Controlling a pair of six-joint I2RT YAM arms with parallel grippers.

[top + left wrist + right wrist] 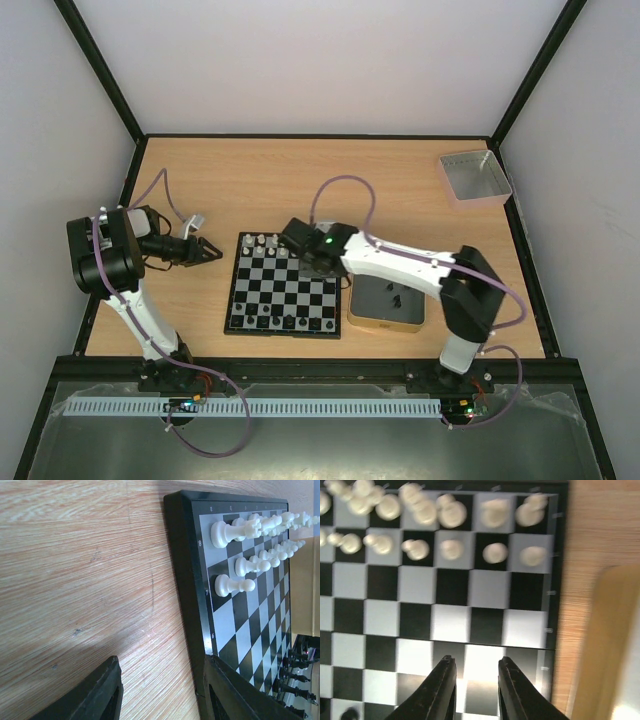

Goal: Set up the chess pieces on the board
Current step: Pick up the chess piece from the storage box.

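I should next move my right gripper to the open tin [392, 292] until its fingers are on both sides of one piece, because black pieces stand in the tin and the black front row [303, 310] has gaps.
The board [281, 286] lies at the table's middle. White chess pieces [262, 246] fill its two far rows and black chess pieces [285, 320] stand along its near rows. My left gripper [210, 252] is open and empty, low over the wood just left of the board's far left corner. In the left wrist view its fingers [97, 695] straddle bare wood beside the board's border [187, 580], with white pieces [232, 530] and black pieces [297, 675] beyond. My right gripper [318, 264] hovers open and empty over the board's right side. It [475, 667] is over empty squares [450, 585], below the white pieces [440, 515].
A gold-rimmed tin [386, 305] with a dark inside sits against the board's right edge and holds a few small pieces; its edge shows in the right wrist view [610, 645]. A grey square tray [475, 177] stands at the far right corner.
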